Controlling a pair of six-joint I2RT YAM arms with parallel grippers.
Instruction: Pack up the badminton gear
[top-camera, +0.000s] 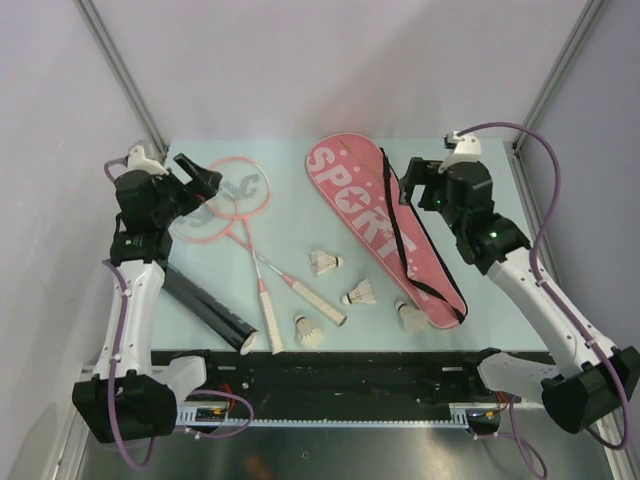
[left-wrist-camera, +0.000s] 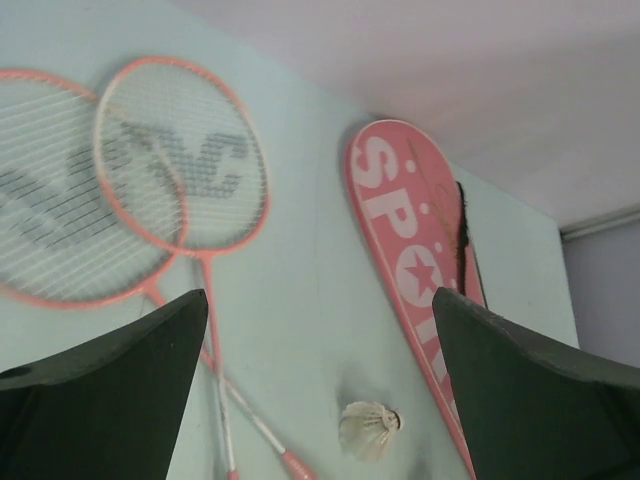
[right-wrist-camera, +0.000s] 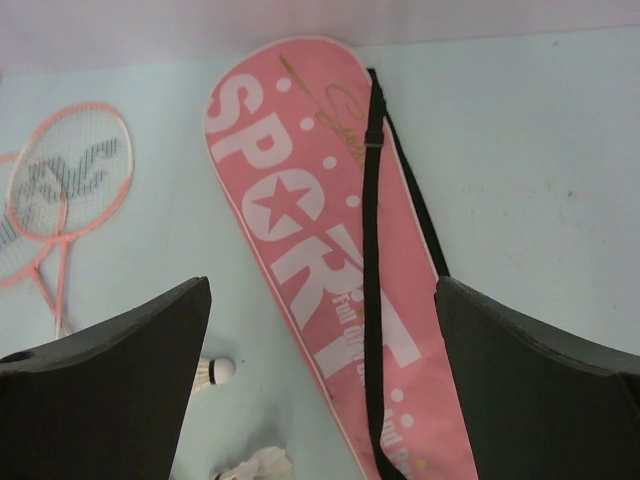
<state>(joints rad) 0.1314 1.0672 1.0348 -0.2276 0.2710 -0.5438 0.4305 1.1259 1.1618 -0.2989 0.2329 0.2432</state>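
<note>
My open left gripper should go on moving to the tube's far end (top-camera: 176, 281) and close there, because the black tube (top-camera: 212, 312) lies clear of the racket handles.
Two pink-framed rackets (top-camera: 232, 203) lie crossed at the back left, white handles pointing to the near edge. A black tube (top-camera: 206, 306) lies slanted at the near left. Several white shuttlecocks lie mid-table, one at the centre (top-camera: 324, 263) and one by the bag's near end (top-camera: 412, 318). The pink "SPORT" bag (top-camera: 372, 218) lies flat with its black strap (top-camera: 399, 236) along it. My left gripper (top-camera: 205, 184) hovers open and empty over the racket heads (left-wrist-camera: 180, 160). My right gripper (top-camera: 411, 181) hovers open and empty over the bag (right-wrist-camera: 300, 220).
The pale green table (top-camera: 290, 165) ends in a black rail (top-camera: 350, 370) at the near edge, where both arm bases sit. Grey walls and metal posts (top-camera: 122, 70) close in the back and sides. A shuttlecock (left-wrist-camera: 368, 430) shows between the left fingers' view.
</note>
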